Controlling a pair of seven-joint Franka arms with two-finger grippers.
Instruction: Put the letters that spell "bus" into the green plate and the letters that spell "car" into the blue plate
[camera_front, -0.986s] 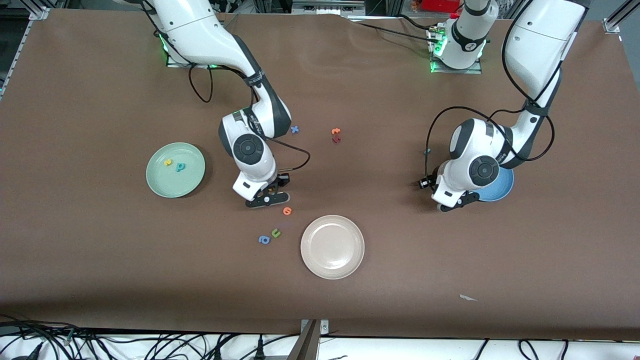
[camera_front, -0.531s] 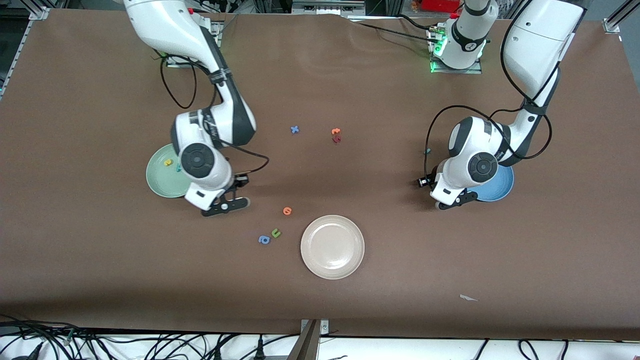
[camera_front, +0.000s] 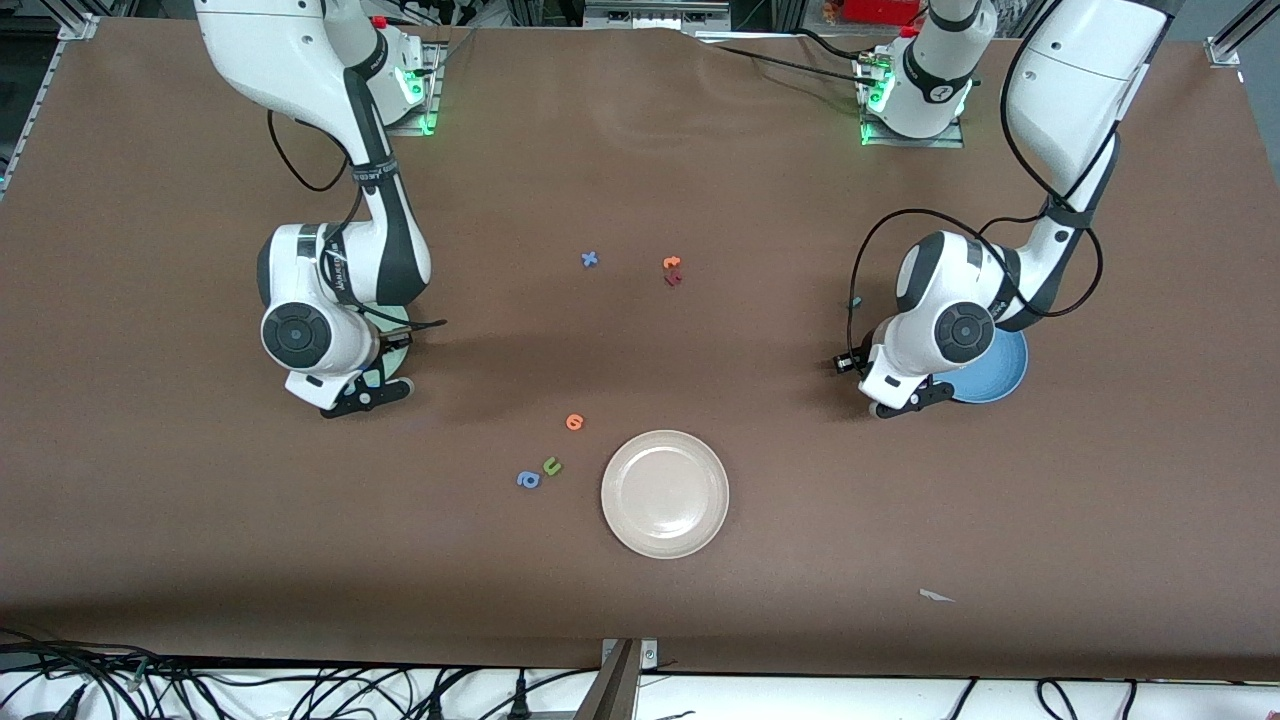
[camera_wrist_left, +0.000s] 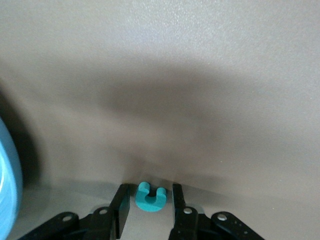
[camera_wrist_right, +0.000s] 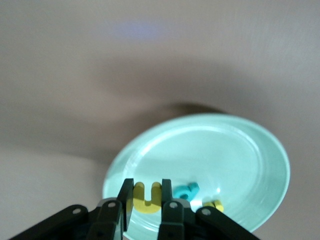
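Observation:
My right gripper goes on moving inward and lets go in the open space beside the cyan "b", because the yellow "u" hangs over the green plate's rim.
My right gripper is shut on a yellow "u" and hangs over the rim of the pale green plate. A cyan "b" and a yellow "s" lie in that plate. In the front view the right gripper and its wrist cover most of the green plate. My left gripper is open and low at the table, one finger on each side of a cyan "c", with gaps to both. This left gripper is beside the blue plate, whose edge shows in the left wrist view.
A cream plate sits near the front middle. Close to it lie an orange letter, a green "u" and a blue "a". Farther back lie a blue "x" and two orange-red letters.
The right arm has swung from the middle of the table toward its own end and now hangs over the green plate, still gripping the "u". The left arm has barely moved.

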